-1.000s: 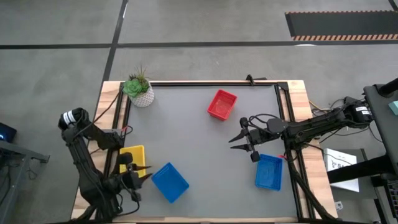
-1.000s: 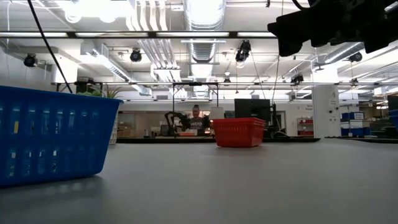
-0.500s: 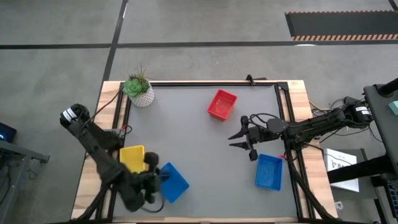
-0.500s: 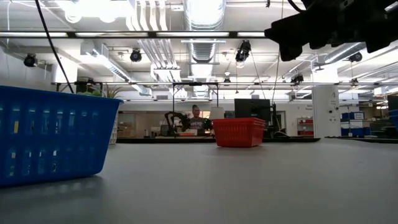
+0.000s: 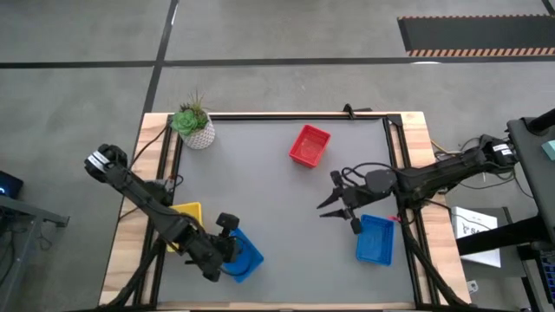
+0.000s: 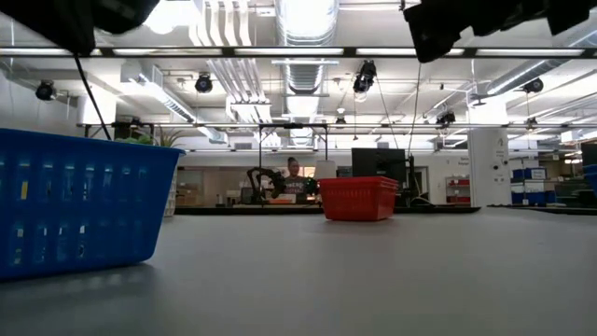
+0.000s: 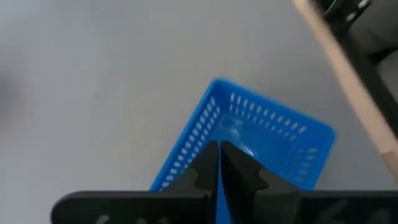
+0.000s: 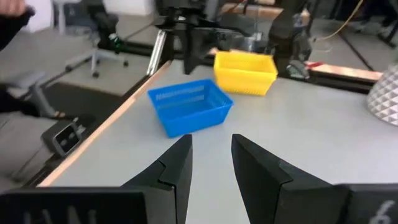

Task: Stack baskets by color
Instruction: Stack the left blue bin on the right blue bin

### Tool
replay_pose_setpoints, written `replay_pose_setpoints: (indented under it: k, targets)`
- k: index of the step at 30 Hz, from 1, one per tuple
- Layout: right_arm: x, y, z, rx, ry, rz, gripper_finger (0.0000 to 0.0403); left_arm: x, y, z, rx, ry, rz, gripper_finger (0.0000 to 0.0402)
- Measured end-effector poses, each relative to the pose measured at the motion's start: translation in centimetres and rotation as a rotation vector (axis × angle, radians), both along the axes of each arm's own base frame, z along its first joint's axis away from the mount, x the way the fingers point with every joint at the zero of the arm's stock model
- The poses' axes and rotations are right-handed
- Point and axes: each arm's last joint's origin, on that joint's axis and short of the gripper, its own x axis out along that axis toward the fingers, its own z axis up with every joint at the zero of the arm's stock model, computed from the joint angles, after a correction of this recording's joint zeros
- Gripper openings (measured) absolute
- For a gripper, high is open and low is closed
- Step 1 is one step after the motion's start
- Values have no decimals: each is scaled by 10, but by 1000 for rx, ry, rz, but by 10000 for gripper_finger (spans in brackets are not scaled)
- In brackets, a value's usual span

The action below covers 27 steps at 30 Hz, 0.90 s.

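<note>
The robot's left gripper has the blue basket crooked (image 5: 246, 260) under it, so that gripper should push the basket straighter and move back before the right gripper takes the basket by its rim (image 5: 262, 257).
A blue basket (image 5: 245, 256) stands on its base near the table's front left, with a yellow basket (image 5: 184, 214) beside it, partly under my left arm. My left gripper (image 7: 219, 148) is shut, its tips over the inside of this blue basket (image 7: 267, 134). A red basket (image 5: 310, 145) stands toward the far edge, and a second blue basket (image 5: 375, 239) sits at the near right. My right gripper (image 5: 330, 201) hangs open above the mat just left of that basket, holding nothing. Its wrist view looks across at the left blue basket (image 8: 189, 106) and the yellow one (image 8: 245, 71). My left gripper points slanting down into the blue basket with shut fingers (image 7: 239, 171). I cannot tell whether they touch its wall or floor. The basket stands flat on the mat.
A white potted plant (image 5: 194, 126) stands at the far left corner. A dark frame rail (image 5: 295, 115) and wooden borders run around the grey mat (image 5: 260, 186), whose middle lies bare between the baskets.
My left gripper has swung from the table's near left corner toward the right, over the blue basket, turning as it went, and has shut. My right gripper has risen a little and stays open. The baskets have kept their places.
</note>
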Motion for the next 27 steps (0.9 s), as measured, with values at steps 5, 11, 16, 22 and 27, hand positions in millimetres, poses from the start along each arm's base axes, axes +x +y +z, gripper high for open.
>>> replay_pose_setpoints:
  k: [5,11,16,22,27]
  targets:
    - [-1,7,6,-12,59,2,104,-1,11,-20,-28,71,75,0]
    - [-2,8,4,-18,86,-9,104,1,25,-39,-44,103,113,0]
    - [-4,7,-5,-27,104,-41,102,6,49,-49,101,119,91,0]
    - [-3,3,-5,-50,75,-141,85,26,87,-19,434,-31,162,0]
    - [-1,4,-8,15,105,-159,71,30,99,3,409,-95,224,0]
